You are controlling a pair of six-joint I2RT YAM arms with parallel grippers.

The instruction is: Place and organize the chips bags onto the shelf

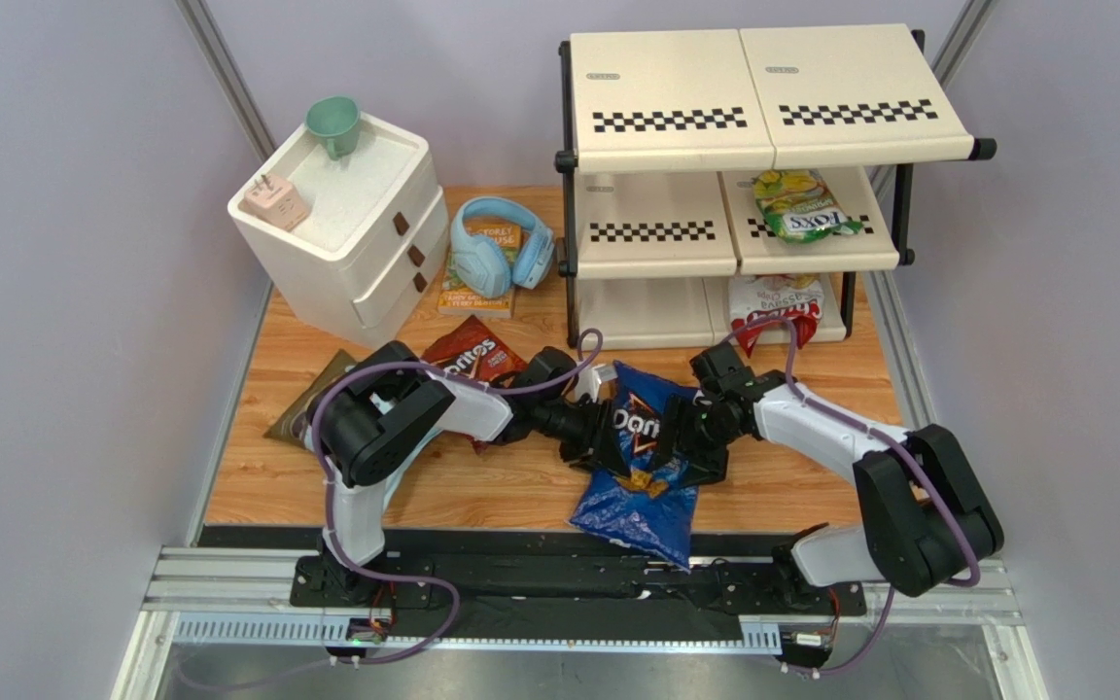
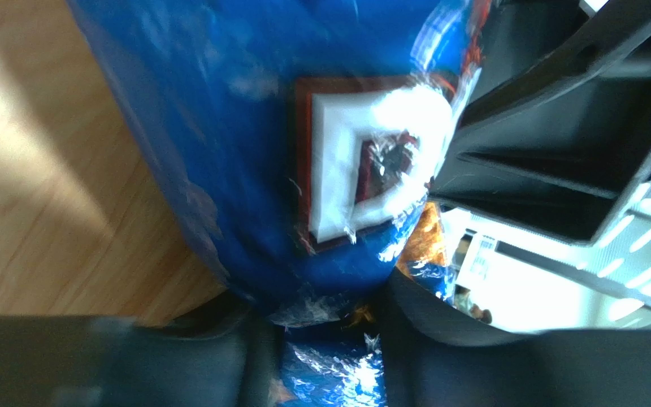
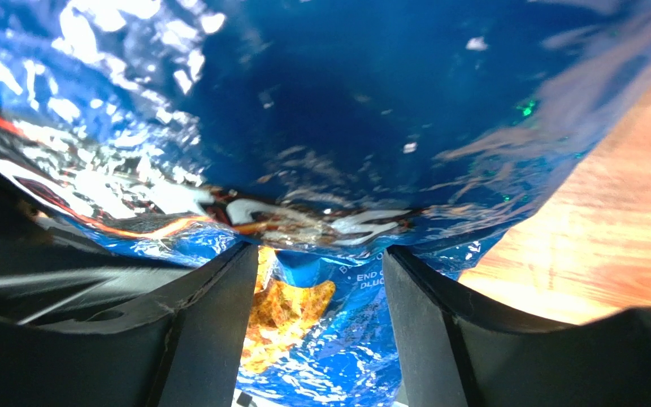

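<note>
The blue Doritos bag's lower end (image 1: 651, 537) juts past the front edge, so my left gripper should pull it back while my right gripper takes its side (image 1: 687, 505) anew.
The blue Doritos bag (image 1: 639, 455) is held at the table's middle between both grippers. My left gripper (image 1: 591, 425) is shut on its left side, with blue foil (image 2: 218, 127) pinched between the fingers (image 2: 329, 339). My right gripper (image 1: 698, 423) is shut on its right side, with foil (image 3: 346, 102) filling the gap between the fingers (image 3: 320, 292). The red Doritos bag (image 1: 473, 350) lies behind my left arm. The green-yellow bag (image 1: 810, 204) lies on the middle board of the shelf (image 1: 668, 88). The white-and-red bag (image 1: 775, 306) is on the bottom board. A brownish bag (image 1: 300, 401) lies partly hidden under my left arm.
A white three-drawer cabinet (image 1: 340, 219) stands at the back left, with a green cup (image 1: 332, 124) and a small pink item (image 1: 275, 200) on top. Blue headphones (image 1: 496, 248) rest on an orange book (image 1: 476, 289) between the cabinet and the shelf.
</note>
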